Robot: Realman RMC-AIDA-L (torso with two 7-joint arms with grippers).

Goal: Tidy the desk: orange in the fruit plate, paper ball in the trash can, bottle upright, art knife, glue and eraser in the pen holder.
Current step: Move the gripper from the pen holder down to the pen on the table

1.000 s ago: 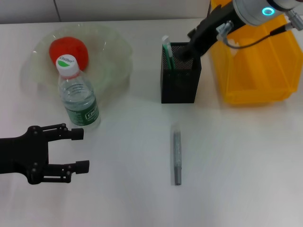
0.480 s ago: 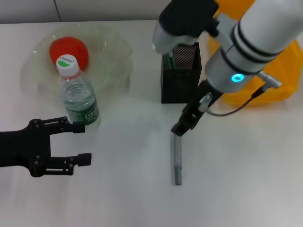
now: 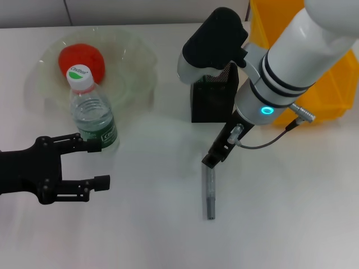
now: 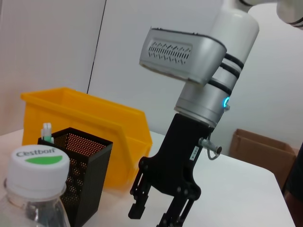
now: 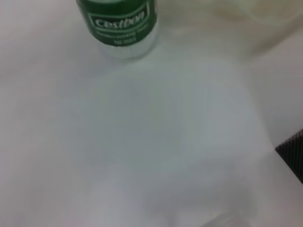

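Note:
My right gripper is hanging over the art knife's far end (image 3: 209, 167). The knife's long loose end (image 3: 211, 208) will tilt down when I carry the knife to the pen holder.
A grey art knife (image 3: 209, 192) lies on the white table in front of the black mesh pen holder (image 3: 212, 105). My right gripper (image 3: 216, 154) hangs open just over the knife's far end; the left wrist view shows it (image 4: 156, 215) with its jaws apart. A green-and-white glue stick (image 4: 46, 131) stands in the pen holder (image 4: 80, 172). The water bottle (image 3: 92, 115) stands upright beside the plate. The orange (image 3: 81, 60) lies in the translucent fruit plate (image 3: 140, 53). My left gripper (image 3: 100, 165) is open and empty at the front left, near the bottle. Eraser and paper ball are out of view.
A yellow bin (image 3: 331, 84) stands at the back right behind the pen holder. My right arm's body covers part of the pen holder. A cardboard box (image 4: 265, 151) sits off the table. The right wrist view shows the bottle's base (image 5: 124, 23) and bare table.
My right arm has swung from the pen holder's top down to the table and now hangs over the knife's far end. My left gripper has crept slightly rightward.

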